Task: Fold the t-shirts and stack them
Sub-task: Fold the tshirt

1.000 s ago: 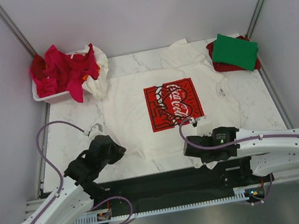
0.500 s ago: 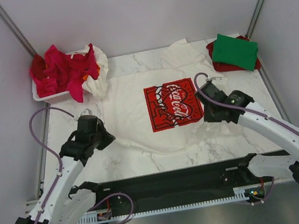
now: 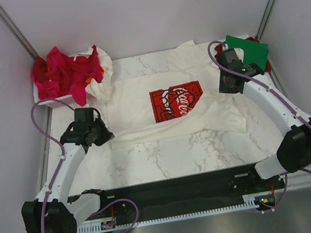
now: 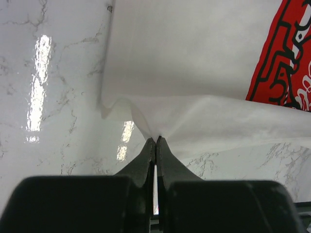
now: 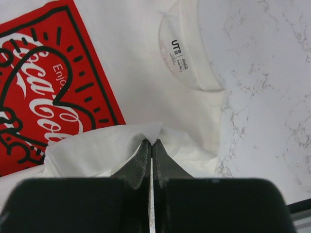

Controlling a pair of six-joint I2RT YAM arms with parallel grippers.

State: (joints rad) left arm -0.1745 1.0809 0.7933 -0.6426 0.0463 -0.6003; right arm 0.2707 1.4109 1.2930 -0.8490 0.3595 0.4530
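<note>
The t-shirt's near side (image 3: pixel 160 129) is stretched smooth between both grippers. My right gripper should keep bringing the shoulder end of that side outward over the t-shirt until it lies next to the collar (image 5: pixel 183 59).
The large white t-shirt (image 3: pixel 140 98) with the red Coca-Cola print (image 3: pixel 177 101) lies on the marble table, its near side lifted and folded back over the body. My left gripper (image 3: pixel 106 138) is shut on the hem end of that side. My right gripper (image 3: pixel 226 88) is shut on the shoulder end of that side, held near the collar and its label (image 5: pixel 180 56). A folded green tee (image 3: pixel 244 52) lies on a red one at the back right. Red and white tees (image 3: pixel 68 74) are piled at the back left.
A white plastic basket (image 3: pixel 54 101) under the red pile stands at the back left corner. Bare marble (image 3: pixel 174 155) runs along the near side of the table. Metal frame posts stand at both back corners.
Both grippers have carried the shirt's near side away from the arm bases toward the back, folding it over the body. The lower part of the print is now covered.
</note>
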